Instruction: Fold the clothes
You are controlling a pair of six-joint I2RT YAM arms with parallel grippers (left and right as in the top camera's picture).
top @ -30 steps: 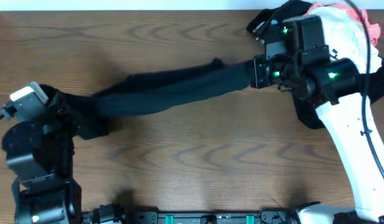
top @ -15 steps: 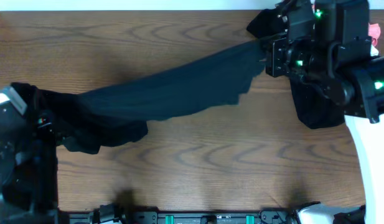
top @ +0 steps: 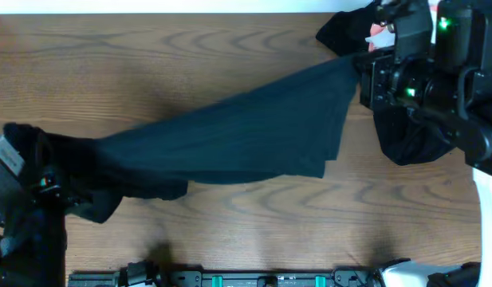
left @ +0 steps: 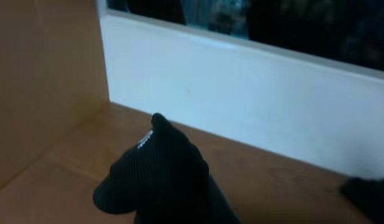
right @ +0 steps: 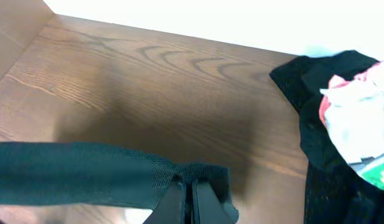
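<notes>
The dark teal shirt hangs bunched (top: 122, 175) close to my left gripper, so I should swing it down and up again using both grippers to shake it open before folding.
A dark teal shirt (top: 238, 139) hangs stretched across the table between my two grippers. My left gripper (top: 45, 179) at the lower left is shut on its bunched end, and in the left wrist view the dark fabric (left: 157, 177) covers the fingers. At the upper right, my right gripper (top: 362, 73) is shut on the shirt's other edge; the right wrist view shows its fingertips (right: 190, 190) pinched together on the hem (right: 198, 171). More clothes lie in a pile at the far right: a black garment (right: 316, 130) with a white and pink one (right: 353, 112) on top.
The pile's black cloth (top: 409, 147) spreads under the right arm near the table's right edge. A white wall (left: 241, 93) runs along the table's far edge. Bare wood (top: 253, 231) lies in front of the shirt.
The shirt has been pulled out from a narrow rope into a wide sheet. My right gripper moved right and towards the far edge; my left gripper moved left and towards the near edge.
</notes>
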